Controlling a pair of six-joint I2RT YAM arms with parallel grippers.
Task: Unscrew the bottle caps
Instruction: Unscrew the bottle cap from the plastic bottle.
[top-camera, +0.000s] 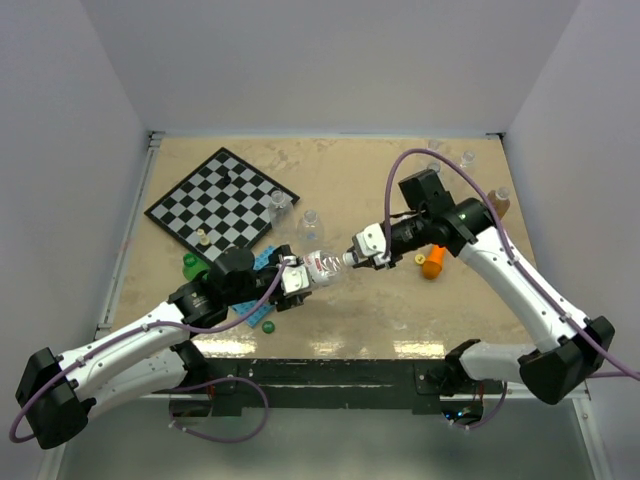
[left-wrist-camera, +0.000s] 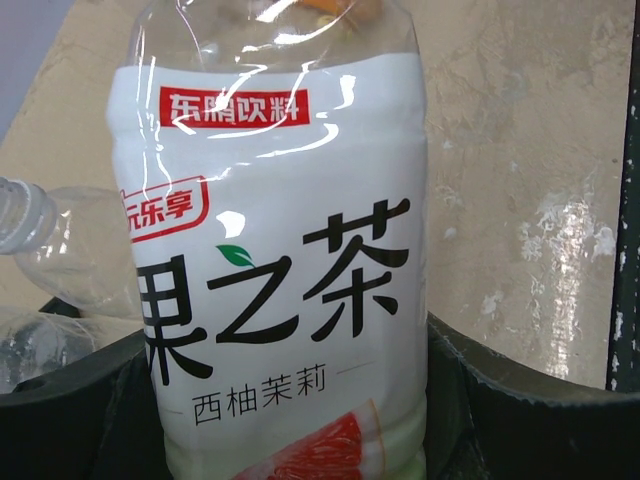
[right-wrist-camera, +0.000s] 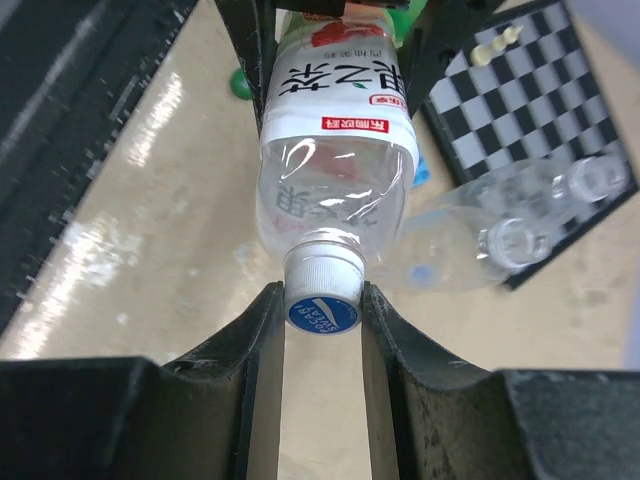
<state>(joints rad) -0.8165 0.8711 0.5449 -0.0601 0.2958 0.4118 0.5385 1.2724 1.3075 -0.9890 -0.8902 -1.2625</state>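
Next, I open my right gripper, now twisted far round, turn it back and regrip the cap (right-wrist-camera: 323, 284), as the cap still sits on the bottle's neck (right-wrist-camera: 327, 243).
A clear bottle (top-camera: 322, 266) with a white label is held level above the table between both arms. My left gripper (top-camera: 293, 277) is shut on its labelled body (left-wrist-camera: 270, 260), with the dark fingers (left-wrist-camera: 520, 400) pressing either side. The bottle cap (right-wrist-camera: 322, 290), white and ribbed with a blue top, points toward the right wrist camera. On this cap (top-camera: 347, 259) my right gripper (top-camera: 358, 252) is shut, and both pads (right-wrist-camera: 268, 310) touch its sides. The cap sits on the neck of the bottle (right-wrist-camera: 335, 130).
A chessboard (top-camera: 222, 198) lies at the back left, with a clear capless bottle (right-wrist-camera: 480, 240) standing by its edge. An orange carrot toy (top-camera: 432, 262) sits under my right arm. A green cap (top-camera: 267, 325) rests near the front edge. Clear bottles (top-camera: 468, 157) stand at the back right.
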